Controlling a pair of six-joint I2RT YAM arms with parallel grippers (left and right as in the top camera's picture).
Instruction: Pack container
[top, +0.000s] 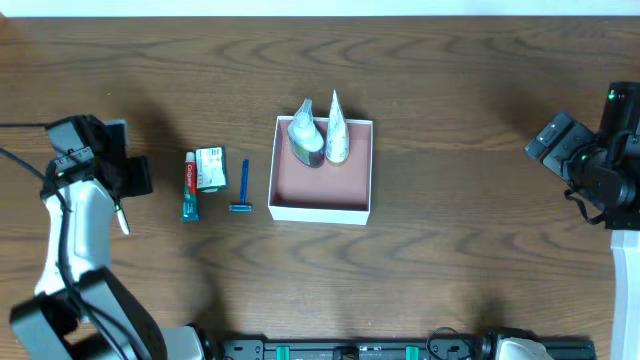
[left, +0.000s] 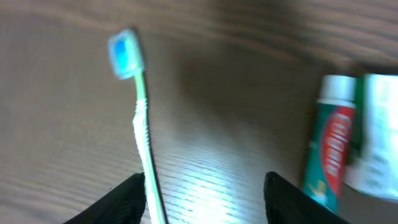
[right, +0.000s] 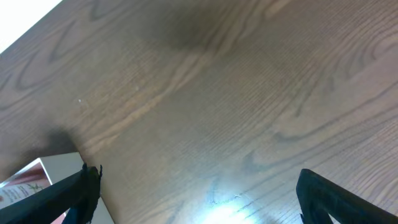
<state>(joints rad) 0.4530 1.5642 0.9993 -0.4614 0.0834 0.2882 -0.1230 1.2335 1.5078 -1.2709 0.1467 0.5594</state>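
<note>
My left gripper should carry on moving down until it can close across the white toothbrush handle. The toothbrush handle runs lengthwise inside my open fingers, clear of the toothpaste tube.
The container is a square white box with a pink inside, at the table's middle. Two pale tubes lie against its far wall. My left gripper is at the far left, open. In the left wrist view its jaws are wide apart, low over the table. A white-green toothbrush with a blue head lies just inside the left finger, and its end shows from overhead. My right gripper is open and empty over bare wood at the far right.
Left of the container lie a blue razor, a green-white box and a toothpaste tube, which also shows in the left wrist view. A corner of the container shows in the right wrist view.
</note>
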